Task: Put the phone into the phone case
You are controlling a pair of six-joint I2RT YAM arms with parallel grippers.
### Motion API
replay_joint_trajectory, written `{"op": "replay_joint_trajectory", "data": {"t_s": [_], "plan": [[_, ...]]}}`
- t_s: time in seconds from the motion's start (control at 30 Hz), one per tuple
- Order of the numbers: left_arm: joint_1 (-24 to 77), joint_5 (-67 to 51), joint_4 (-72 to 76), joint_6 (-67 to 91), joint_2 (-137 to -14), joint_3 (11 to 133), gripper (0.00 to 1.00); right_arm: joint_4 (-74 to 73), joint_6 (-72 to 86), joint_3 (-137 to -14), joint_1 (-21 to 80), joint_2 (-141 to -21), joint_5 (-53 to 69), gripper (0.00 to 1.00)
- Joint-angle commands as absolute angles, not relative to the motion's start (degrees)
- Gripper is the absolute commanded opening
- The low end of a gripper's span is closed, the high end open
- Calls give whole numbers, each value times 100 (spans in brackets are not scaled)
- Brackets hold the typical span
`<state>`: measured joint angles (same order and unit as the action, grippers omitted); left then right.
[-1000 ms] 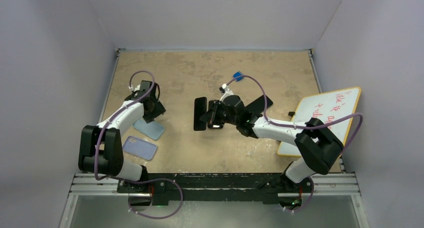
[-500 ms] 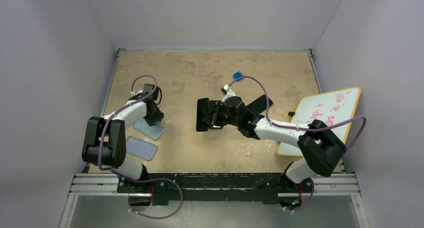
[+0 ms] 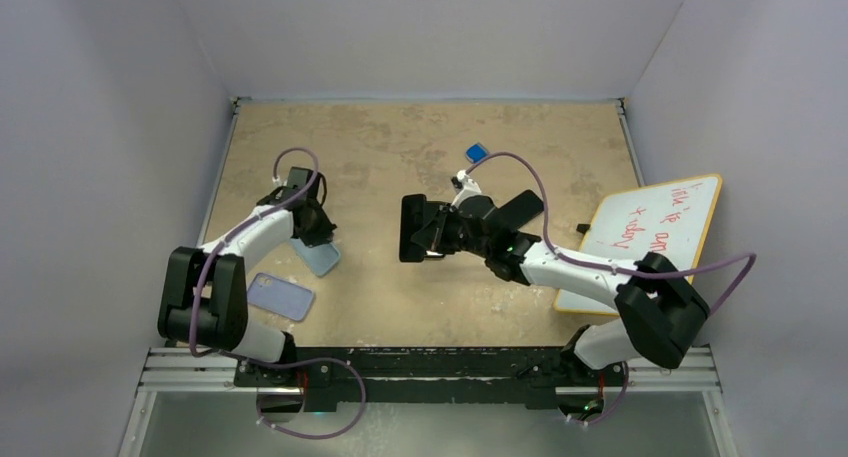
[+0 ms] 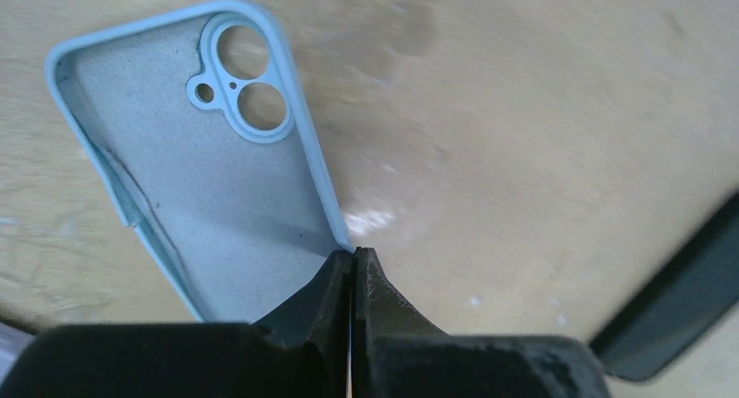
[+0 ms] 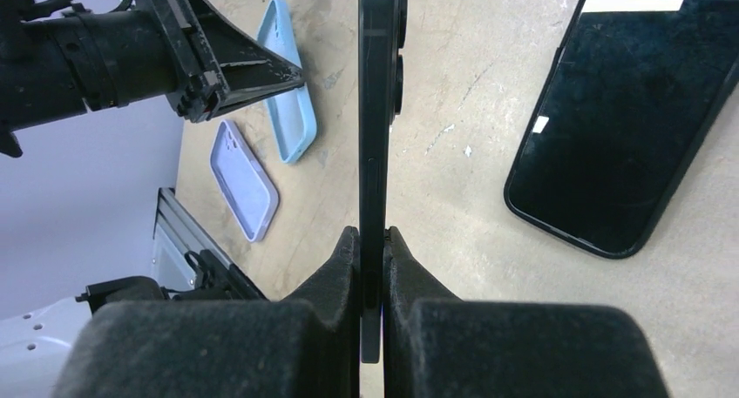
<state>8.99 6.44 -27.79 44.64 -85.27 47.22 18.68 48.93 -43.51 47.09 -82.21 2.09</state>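
Note:
The light blue case (image 3: pixel 322 260) is lying with its inside up, and there is open space toward the table's middle (image 3: pixel 388 267), so my left gripper should keep pulling the case there and then let go of it.
A light blue phone case (image 4: pixel 192 180) lies with its inside up on the table's left side (image 3: pixel 322 257). My left gripper (image 4: pixel 353 252) is shut on the case's right side wall, at the end away from the camera holes. My right gripper (image 5: pixel 373 232) is shut on a black phone (image 5: pixel 379 111), which it holds on edge above the middle of the table (image 3: pixel 412 229). In the right wrist view the blue case (image 5: pixel 292 93) lies to the left of the phone, under the left gripper's fingers (image 5: pixel 253 74).
A lavender case (image 3: pixel 280 297) lies near the left arm's base. A second black phone (image 3: pixel 520 209) lies flat behind the right wrist. A whiteboard (image 3: pixel 650 237) with red writing leans at the right edge. A small blue object (image 3: pixel 476 153) sits at the back.
My left gripper has closed on the blue case's rim, and the case has shifted a little to the right. The right arm has carried the phone slightly right.

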Motion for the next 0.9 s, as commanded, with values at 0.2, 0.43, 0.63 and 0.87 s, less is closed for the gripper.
{"op": "replay_joint_trajectory", "data": {"t_s": [0.2, 0.43, 0.63, 0.87], "plan": [[2447, -498, -2065, 4630, -7993, 4541, 0, 1509, 4712, -3636, 4315, -6911, -142, 0], [3512, -396, -1807, 4828, -8471, 4619, 0, 729, 4533, -3180, 3879, -5662, -482, 0], [3880, -620, -1292, 4936, -8861, 4572, 9, 618, 4422, -3111, 3842, -5426, -467, 0], [3900, -417, -1288, 4500, -8641, 4857, 58, 822, 4434, -3186, 3841, -5668, -132, 0]]}}
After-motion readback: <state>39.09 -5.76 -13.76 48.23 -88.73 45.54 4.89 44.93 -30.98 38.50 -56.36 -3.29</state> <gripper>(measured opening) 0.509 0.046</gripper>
